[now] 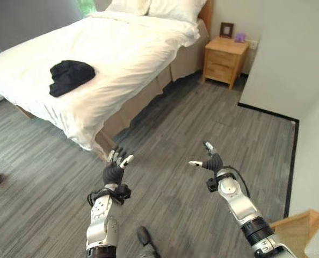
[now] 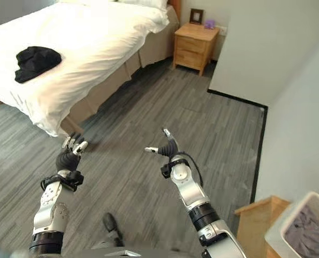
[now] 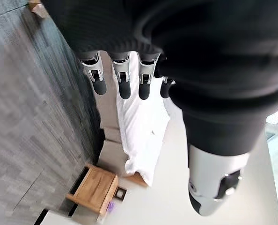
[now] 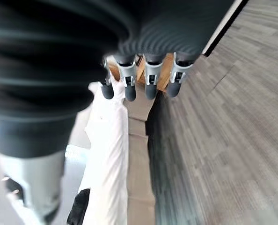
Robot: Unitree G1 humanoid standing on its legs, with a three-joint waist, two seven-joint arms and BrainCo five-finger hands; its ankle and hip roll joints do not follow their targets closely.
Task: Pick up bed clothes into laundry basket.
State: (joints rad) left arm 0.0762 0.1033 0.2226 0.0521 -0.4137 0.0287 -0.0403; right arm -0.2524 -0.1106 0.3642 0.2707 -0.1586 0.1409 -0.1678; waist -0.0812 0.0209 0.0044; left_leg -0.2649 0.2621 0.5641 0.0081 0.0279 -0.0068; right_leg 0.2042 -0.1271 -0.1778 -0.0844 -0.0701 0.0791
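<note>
My right gripper will have the cloth still loosely bunched and drooping below it when I lift the black garment [image 1: 70, 77], because its folds [image 1: 76, 70] lie crumpled in a compact heap.
A crumpled black garment [image 1: 70, 76] lies on the white bed [image 1: 127, 48], toward the bed's left side; it also appears as black cloth [image 4: 79, 209] in the right wrist view. My left hand [image 1: 115, 170] is raised over the grey floor just short of the bed's near corner, fingers [image 3: 125, 79] straight, holding nothing. My right hand [image 1: 211, 160] hovers to its right, open and empty, its fingers [image 4: 151, 80] extended. A white laundry basket [image 2: 302, 228] with grey cloth inside stands at the far lower right, close beside me.
A wooden nightstand [image 1: 224, 59] with a picture frame and a small purple object stands right of the bed head. A white wall [image 1: 288, 54] with black base trim runs along the right. A wooden surface [image 2: 256, 223] sits beside the basket.
</note>
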